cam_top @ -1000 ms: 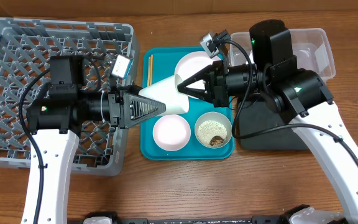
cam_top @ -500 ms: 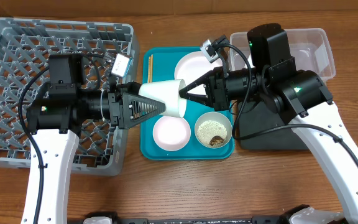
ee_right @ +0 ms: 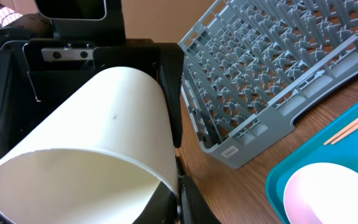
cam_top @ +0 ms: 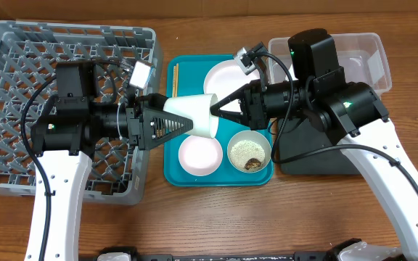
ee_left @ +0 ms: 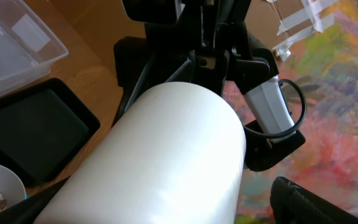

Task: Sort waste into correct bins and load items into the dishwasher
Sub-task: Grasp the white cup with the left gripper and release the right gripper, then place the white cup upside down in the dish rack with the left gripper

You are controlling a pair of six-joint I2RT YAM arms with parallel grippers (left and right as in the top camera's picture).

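With both grippers on the white cup (cam_top: 196,116), my right gripper should open off its rim so my left gripper can load it into the grey rack (cam_top: 6,163).
The white cup (cam_top: 192,114) lies on its side in the air over the teal tray's left edge, with its mouth toward the right arm. My right gripper (cam_top: 212,110) is shut on the cup's rim, as the right wrist view shows (ee_right: 178,186) with the cup (ee_right: 98,124) in front. My left gripper (cam_top: 181,114) straddles the cup's body. In the left wrist view the cup (ee_left: 166,155) fills the frame, and one finger (ee_left: 309,202) stands apart from it. The grey rack (cam_top: 20,51) is at the left. The wrapper and napkin are out of view.
The teal tray (cam_top: 171,172) holds the plate (cam_top: 223,74), the small dish (cam_top: 199,154), the chopsticks (cam_top: 174,81) and a bowl (cam_top: 249,152) with rice and a brown scrap. The clear tub (cam_top: 369,51) and black tray (cam_top: 303,156) are at the right.
The right gripper's fingers were already shut at the cup's mouth and have stayed shut on its rim. The cup has tipped up a little toward level. The left arm has barely moved.
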